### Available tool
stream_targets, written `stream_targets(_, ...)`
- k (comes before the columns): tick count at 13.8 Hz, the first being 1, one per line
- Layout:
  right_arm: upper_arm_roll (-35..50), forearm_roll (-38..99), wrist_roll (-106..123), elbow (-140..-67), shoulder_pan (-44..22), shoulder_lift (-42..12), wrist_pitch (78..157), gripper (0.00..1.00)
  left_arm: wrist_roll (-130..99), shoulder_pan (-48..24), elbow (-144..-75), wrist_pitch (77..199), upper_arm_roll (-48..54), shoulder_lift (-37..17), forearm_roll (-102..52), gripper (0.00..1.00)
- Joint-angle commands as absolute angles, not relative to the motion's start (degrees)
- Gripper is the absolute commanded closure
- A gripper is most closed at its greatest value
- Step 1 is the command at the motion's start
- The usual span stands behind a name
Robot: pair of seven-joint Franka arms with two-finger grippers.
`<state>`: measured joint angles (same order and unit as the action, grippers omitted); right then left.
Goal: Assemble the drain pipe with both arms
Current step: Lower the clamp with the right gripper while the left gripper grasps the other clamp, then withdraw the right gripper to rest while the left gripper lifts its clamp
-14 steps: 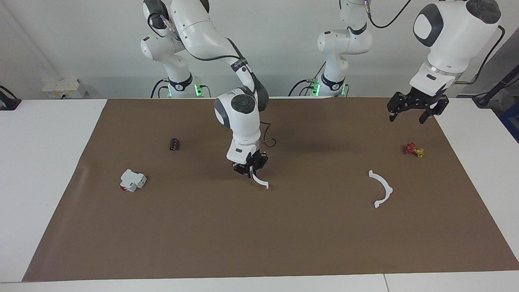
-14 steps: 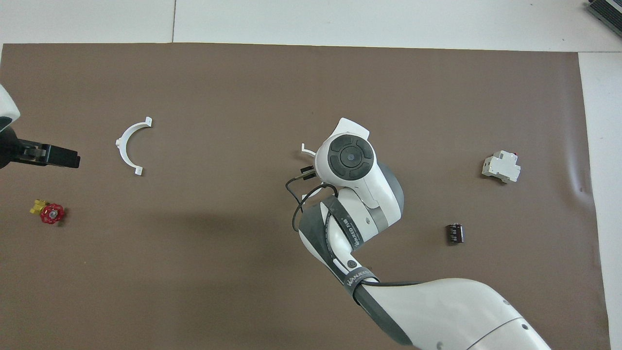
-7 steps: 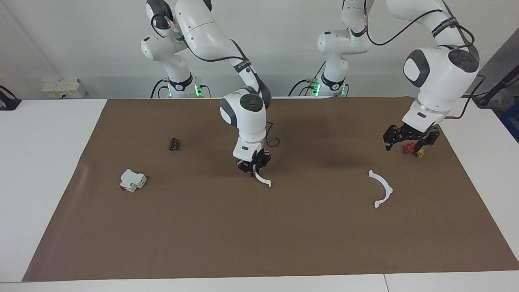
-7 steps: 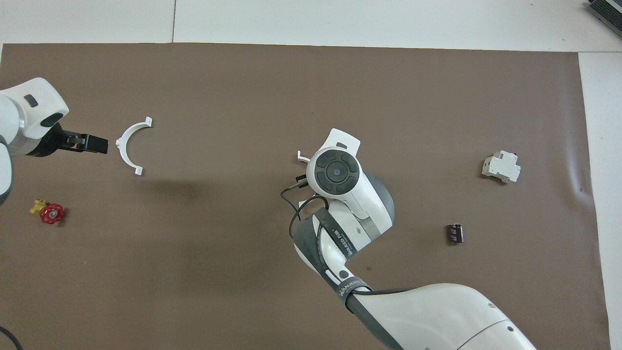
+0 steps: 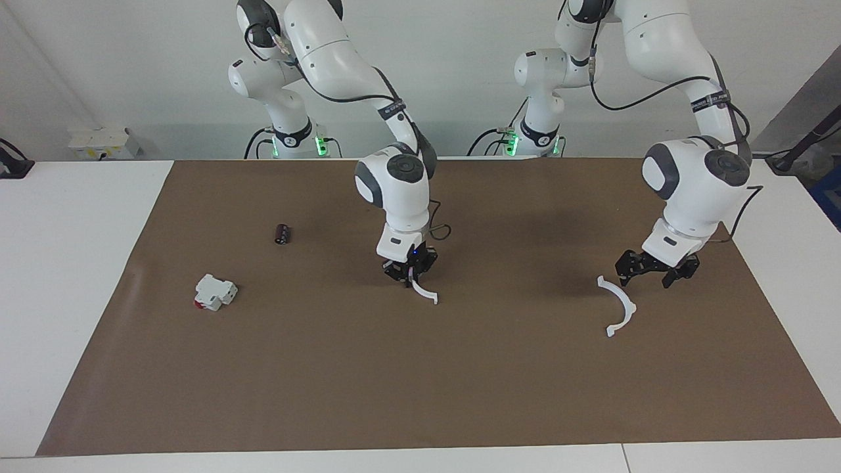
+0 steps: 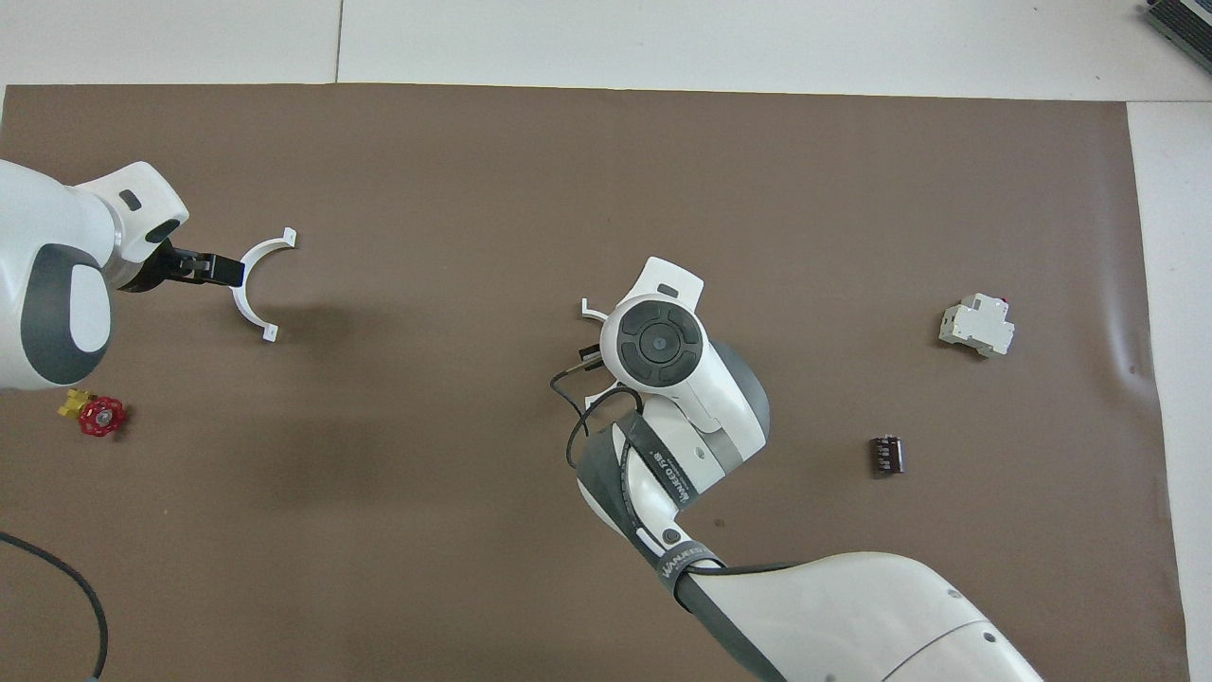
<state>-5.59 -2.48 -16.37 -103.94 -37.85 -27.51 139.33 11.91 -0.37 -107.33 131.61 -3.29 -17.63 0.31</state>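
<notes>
My right gripper is filling its arc's open side [image 6: 580, 336], so it should let go and move back before my left gripper brings the flat arc [image 6: 248, 308] there.
The drain pipe is in two white half-ring arcs. My right gripper [image 5: 410, 274] is shut on one arc [image 5: 426, 295] over the middle of the brown mat; the arc is held level with both ends near the mat. In the overhead view the right wrist hides most of that gripper, and only the arc's two ends show. The other arc [image 5: 633, 306] lies flat toward the left arm's end. My left gripper [image 5: 652, 270] is open and low, just above that arc's curved back. The overhead view shows the left gripper [image 6: 222, 270] at the flat arc [image 6: 244, 305].
A white box with a red end [image 5: 215, 292] and a small dark cylinder [image 5: 282, 234] lie toward the right arm's end of the mat [image 5: 420, 394]. A red-and-yellow valve [image 6: 95, 414] lies nearer the robots than the flat arc; the left arm hides it in the facing view.
My left arm has come down from high over the mat's edge to the flat arc, still open. My right gripper has shifted slightly with its arc.
</notes>
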Motion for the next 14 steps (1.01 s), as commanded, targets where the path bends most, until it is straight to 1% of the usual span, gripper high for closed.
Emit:
stream_targets(1, -5.36, -4.13, -17.75, -104.86, -38.05, -26.54, 140.19, 0.00, 13.45, 0.70, -107.05, 137.27, -2.99, -21.43, -1.14, 0.00)
stream_targets(2, -5.27, -4.13, -17.75, -104.51, -38.06, -26.28, 140.01, 0.00, 13.53, 0.88, -106.96, 138.33, -2.99, -22.32, -2.01, 0.00)
stream_targets(4, -5.27, -3.35, -17.67, -104.33, -37.36, -23.57, 139.05, 0.00, 13.54, 0.71, -106.96, 140.17, -2.73, -23.81, -4.12, 0.00)
stream_targets(6, -5.27, -3.08, -17.75, -104.24, -36.04, -20.06, 136.42, 0.00, 13.62, 0.61, -107.84, 140.63, -2.72, -23.82, -4.22, 0.00)
stream_targets(10, -5.45, -3.08, -17.58, -103.45, -28.76, -13.28, 129.92, 0.00, 13.62, 0.44, -108.80, 140.19, -2.72, -23.56, -4.31, 0.08)
stream_targets(11, -5.54, -2.99, -17.75, -102.58, -27.26, -12.23, 127.55, 0.00, 13.54, 0.44, -108.81, 140.10, -2.72, -23.55, -4.31, 0.13)
stream_targets(12, -5.71, -2.99, -17.75, -101.09, -25.24, -11.61, 124.83, 0.00, 13.54, 0.35, -108.81, 140.10, -2.81, -23.47, -4.31, 0.27)
stream_targets(13, -5.71, -3.08, -17.75, -99.33, -23.05, -11.17, 121.50, 0.00, 13.27, 0.44, -108.81, 139.92, -2.73, -23.47, -4.31, 0.52)
stream_targets(14, -5.71, -2.99, -17.67, -97.58, -21.11, -10.55, 118.16, 0.00, 12.92, 0.27, -108.81, 139.75, -2.81, -23.47, -4.31, 0.71)
